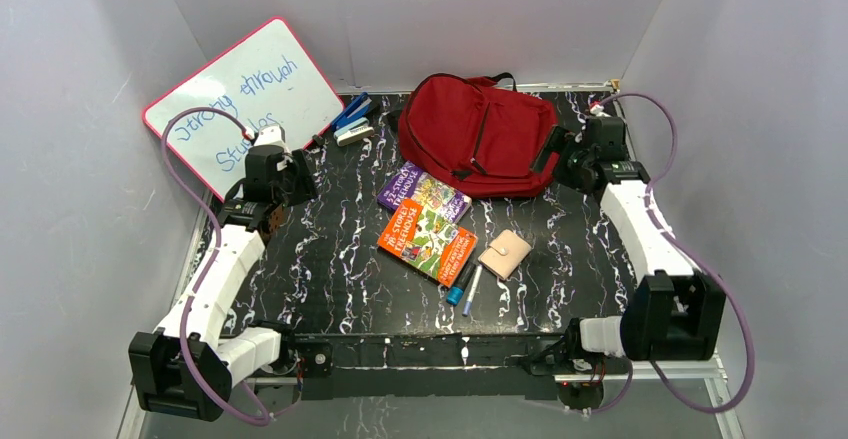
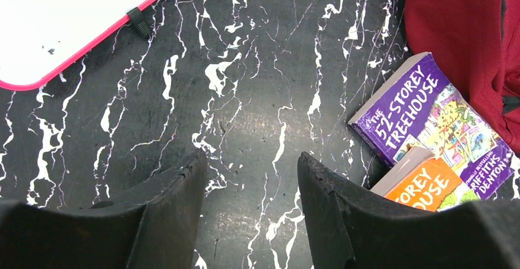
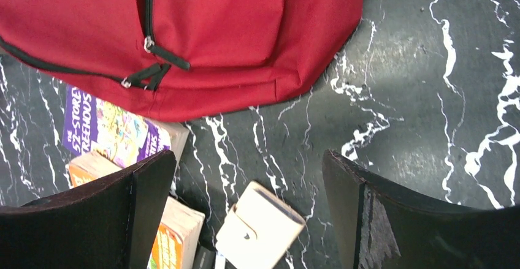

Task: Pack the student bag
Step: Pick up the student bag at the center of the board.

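Note:
Clear tabletop [image 1: 571,109] lies beside the student bag's side edge [image 1: 552,118]. My right gripper should now move its open fingers down until they are on both sides of that edge, and then close.
The student bag [image 1: 478,134], dark red with black zippers, lies flat at the back middle of the table; its zipper pulls show in the right wrist view [image 3: 245,36]. My right gripper [image 1: 556,154] hovers open just off the bag's right edge, nothing between its fingers [image 3: 248,155]. My left gripper [image 1: 285,174] is open over bare table at the left, also with nothing in it [image 2: 251,156]. In front of the bag lie a purple book [image 1: 423,195], an orange book [image 1: 428,239], a beige wallet [image 1: 505,254] and two pens [image 1: 466,285].
A pink-framed whiteboard [image 1: 240,99] leans at the back left. A blue and white stapler [image 1: 352,124] lies beside it. White walls close in the left, back and right sides. The black marbled tabletop [image 1: 330,259] ends at a front rail between the arm bases.

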`<action>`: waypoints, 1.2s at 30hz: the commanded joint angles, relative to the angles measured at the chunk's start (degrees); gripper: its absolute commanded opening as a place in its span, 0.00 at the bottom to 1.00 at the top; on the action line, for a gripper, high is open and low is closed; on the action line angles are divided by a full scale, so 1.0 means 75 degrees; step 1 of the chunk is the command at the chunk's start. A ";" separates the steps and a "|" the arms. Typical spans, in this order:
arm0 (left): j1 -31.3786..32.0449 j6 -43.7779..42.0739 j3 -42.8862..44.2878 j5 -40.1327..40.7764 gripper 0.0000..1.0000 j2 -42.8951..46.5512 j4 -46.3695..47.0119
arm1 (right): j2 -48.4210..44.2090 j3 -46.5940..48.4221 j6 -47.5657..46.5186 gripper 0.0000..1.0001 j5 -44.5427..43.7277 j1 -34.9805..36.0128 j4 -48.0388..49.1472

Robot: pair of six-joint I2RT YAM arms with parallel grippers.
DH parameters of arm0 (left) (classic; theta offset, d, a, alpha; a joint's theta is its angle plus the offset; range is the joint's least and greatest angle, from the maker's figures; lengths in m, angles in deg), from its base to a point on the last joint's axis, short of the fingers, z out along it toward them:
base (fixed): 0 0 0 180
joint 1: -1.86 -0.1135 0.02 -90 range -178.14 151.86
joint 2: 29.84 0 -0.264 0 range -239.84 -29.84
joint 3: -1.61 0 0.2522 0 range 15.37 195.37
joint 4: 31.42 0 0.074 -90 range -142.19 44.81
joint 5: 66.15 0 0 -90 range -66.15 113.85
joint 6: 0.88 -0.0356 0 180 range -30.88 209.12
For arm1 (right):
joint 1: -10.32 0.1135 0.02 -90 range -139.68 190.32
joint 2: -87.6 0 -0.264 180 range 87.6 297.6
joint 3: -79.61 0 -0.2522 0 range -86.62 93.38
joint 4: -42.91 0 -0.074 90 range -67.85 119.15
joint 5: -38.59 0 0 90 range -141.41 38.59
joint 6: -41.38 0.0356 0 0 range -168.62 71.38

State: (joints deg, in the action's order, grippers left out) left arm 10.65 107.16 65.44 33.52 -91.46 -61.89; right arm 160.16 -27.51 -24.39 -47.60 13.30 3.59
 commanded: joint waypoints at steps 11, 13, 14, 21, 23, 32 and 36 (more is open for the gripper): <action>-0.0195 0.0102 0.0010 -0.0604 0.54 -0.0123 0.0012 | 0.3098 0.1862 0.0290 0.94 -0.0829 -0.0953 0.1121; -0.0200 0.0111 0.0010 -0.0682 0.54 -0.0149 0.0003 | 0.3516 0.2087 0.0157 0.95 -0.0442 -0.1152 0.1205; -0.0200 0.0112 0.0010 -0.0707 0.54 -0.0150 0.0006 | 0.3723 0.2180 0.0108 0.94 -0.0077 -0.1254 0.1294; -0.0244 0.0111 0.0016 -0.0884 0.54 -0.0252 -0.0005 | 0.5070 0.2746 -0.0123 0.91 0.2414 -0.1845 0.1999; -0.0250 0.0125 0.0028 -0.0992 0.54 -0.0278 -0.0008 | 0.5378 0.2919 -0.0201 0.90 0.2719 -0.1862 0.2105; -0.0271 0.0137 0.0017 -0.1496 0.54 -0.0424 -0.0008 | 0.6620 0.3468 -0.0210 0.81 0.4159 -0.1874 0.2506; -0.0271 0.0120 0.0032 -0.1698 0.54 -0.0500 0.0009 | 0.6857 0.3513 -0.0262 0.69 0.4058 -0.1874 0.2469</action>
State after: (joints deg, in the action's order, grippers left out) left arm 9.08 108.17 65.44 23.68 -94.98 -61.92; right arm 210.08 -2.86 -25.07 -19.62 -0.81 20.72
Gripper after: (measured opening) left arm 0.541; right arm 0.737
